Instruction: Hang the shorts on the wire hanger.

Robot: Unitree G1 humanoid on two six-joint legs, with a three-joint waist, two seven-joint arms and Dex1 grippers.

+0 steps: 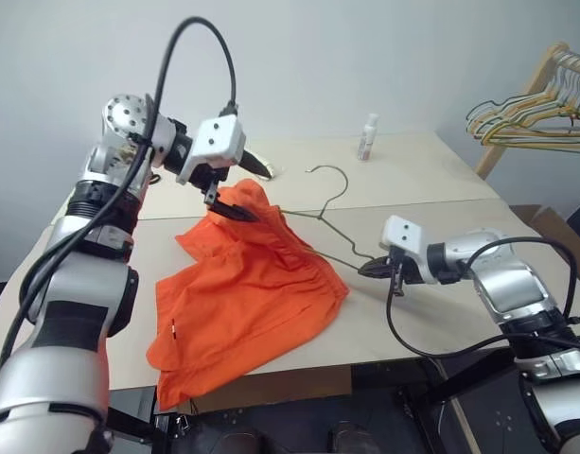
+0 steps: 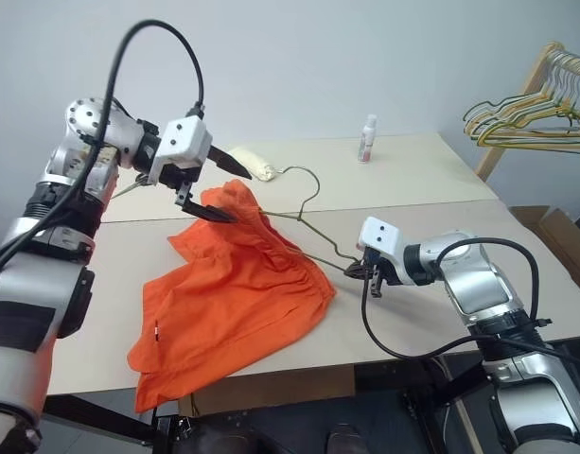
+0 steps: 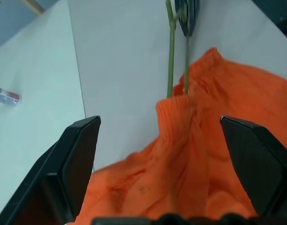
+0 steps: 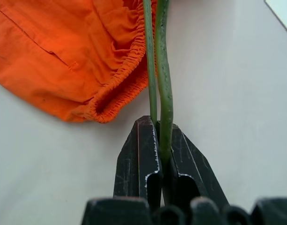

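My right gripper is holding the hanger's corner (image 1: 368, 257) outside the waistband. It should let go of the hanger and grab the waistband's near end (image 1: 342, 288) to pull it over that corner.
The bright orange shorts (image 1: 242, 303) lie crumpled on the table, their far end raised, and hang partly over the front edge. The thin olive wire hanger (image 1: 335, 199) runs into that raised waistband end, its hook pointing toward the back of the table. My left gripper (image 1: 245, 189) hovers at the raised end, open, its black fingers (image 3: 80, 154) standing wide on either side of the fabric (image 3: 204, 154). My right gripper (image 1: 375, 270) is shut on the hanger's right corner, where two wires (image 4: 163, 70) meet between its fingers (image 4: 141, 150), just beside the waistband (image 4: 73, 51).
A small white bottle (image 1: 367, 137) stands at the back of the table. A cream-coloured item (image 2: 254, 166) lies behind the left gripper. A bunch of wire hangers (image 1: 526, 118) hangs on a wooden rack at the far right. A cardboard box (image 1: 554, 227) sits beside the table.
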